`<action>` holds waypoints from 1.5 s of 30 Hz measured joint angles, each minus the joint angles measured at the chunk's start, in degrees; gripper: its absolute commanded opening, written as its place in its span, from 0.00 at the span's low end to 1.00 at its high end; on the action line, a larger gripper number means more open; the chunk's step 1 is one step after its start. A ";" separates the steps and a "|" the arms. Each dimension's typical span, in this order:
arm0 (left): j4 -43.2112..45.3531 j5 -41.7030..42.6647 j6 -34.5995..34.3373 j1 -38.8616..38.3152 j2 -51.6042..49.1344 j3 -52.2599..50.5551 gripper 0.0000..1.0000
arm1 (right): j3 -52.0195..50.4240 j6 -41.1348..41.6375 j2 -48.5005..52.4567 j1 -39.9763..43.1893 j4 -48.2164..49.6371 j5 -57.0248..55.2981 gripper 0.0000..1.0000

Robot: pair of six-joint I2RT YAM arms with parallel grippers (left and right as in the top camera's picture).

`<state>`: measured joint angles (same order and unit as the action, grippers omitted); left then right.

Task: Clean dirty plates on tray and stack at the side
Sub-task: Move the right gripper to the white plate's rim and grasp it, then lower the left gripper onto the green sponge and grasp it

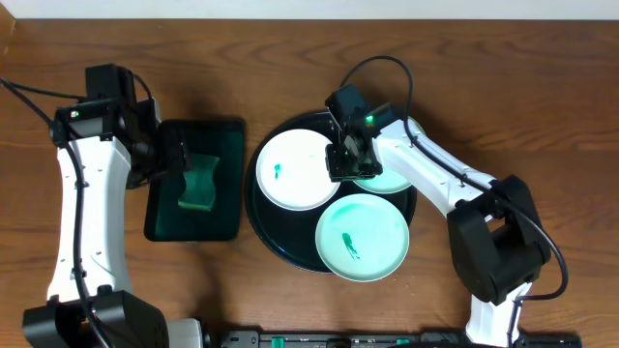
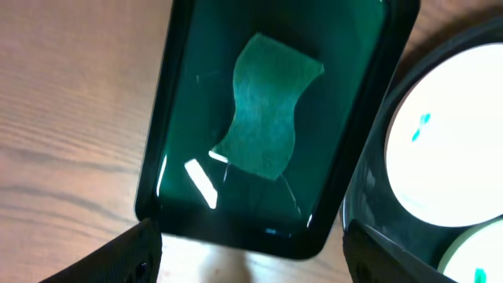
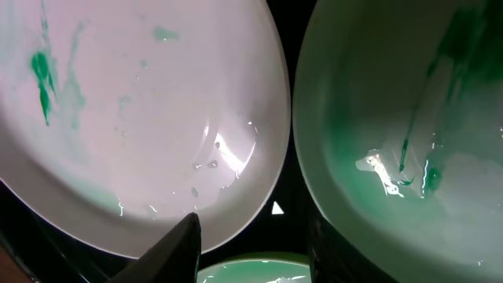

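Observation:
The left gripper's open fingers span the sponge's narrow width and the tray's sides are out of the way, so the gripper keeps going down toward the green sponge and closes there.
The round black tray holds three plates. The white plate lies at its left, with a small green smear. One mint plate lies at the front with a smear, and the other mint plate at the back right is partly hidden by my right arm. My right gripper is open and empty, low over the gap between the white plate and the back mint plate. Its fingers straddle that gap. My left gripper is open and empty.
A rectangular dark tray with a green sponge lies left of the round tray. In the left wrist view the sponge lies in that tray, ahead of my open fingers. Bare wooden table surrounds both trays.

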<state>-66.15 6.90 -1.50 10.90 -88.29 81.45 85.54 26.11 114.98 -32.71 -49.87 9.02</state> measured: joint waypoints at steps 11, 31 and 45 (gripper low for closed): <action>2.05 -0.02 0.00 0.00 0.00 0.00 0.74 | -0.17 0.17 0.00 -0.68 1.70 -1.40 0.35; 2.12 -0.02 0.00 0.00 -2.84 0.00 0.74 | -7.41 4.81 0.00 -2.62 10.73 -4.94 0.19; 2.16 -1.86 0.00 0.00 -5.01 0.00 0.73 | -8.83 8.04 1.42 -2.80 15.69 -6.08 0.01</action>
<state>-63.99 5.04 -1.50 10.90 -93.30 81.45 76.71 34.15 116.40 -35.51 -34.17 2.94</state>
